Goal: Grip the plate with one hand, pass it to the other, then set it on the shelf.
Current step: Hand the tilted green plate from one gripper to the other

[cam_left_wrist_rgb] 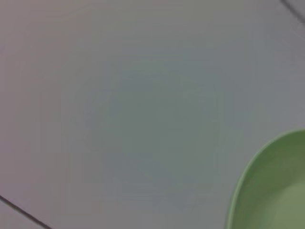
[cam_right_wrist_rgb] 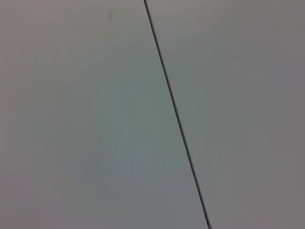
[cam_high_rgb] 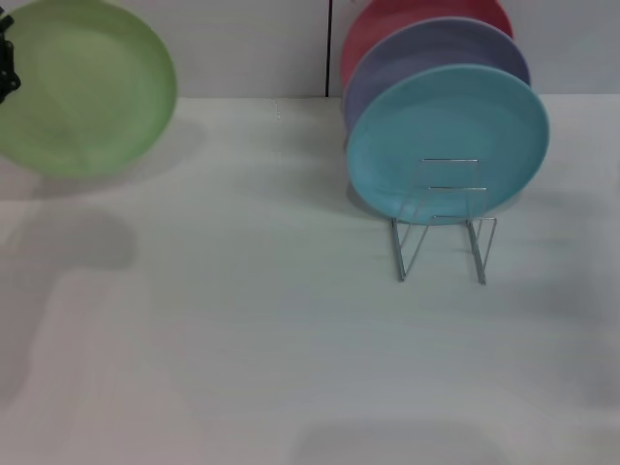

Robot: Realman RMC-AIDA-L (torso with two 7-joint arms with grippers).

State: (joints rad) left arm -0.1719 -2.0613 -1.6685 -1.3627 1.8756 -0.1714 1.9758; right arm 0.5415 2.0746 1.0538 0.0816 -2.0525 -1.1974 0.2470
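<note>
I should bring the light green plate (cam_high_rgb: 87, 89) toward the middle with my left gripper so that my right gripper can take its free rim (cam_high_rgb: 171, 87), because the plate hangs far from the shelf.
The light green plate (cam_high_rgb: 82, 87) hangs tilted in the air at the far left, face toward me, its shadow falling on the table below. A black part of my left gripper (cam_high_rgb: 6, 76) shows at the plate's left rim, shut on it. The left wrist view catches only a curve of the plate (cam_left_wrist_rgb: 276, 186). The shelf (cam_high_rgb: 441, 242), a thin silver wire rack, stands right of centre on the table, its front loops bare. My right gripper is out of view; its wrist view shows only a pale surface.
A turquoise plate (cam_high_rgb: 446, 136), a lavender plate (cam_high_rgb: 426, 48) and a red plate (cam_high_rgb: 407, 15) stand upright in the rack, one behind the other. The white table (cam_high_rgb: 242, 339) spreads between plate and rack. A dark seam (cam_right_wrist_rgb: 176, 114) crosses the surface in the right wrist view.
</note>
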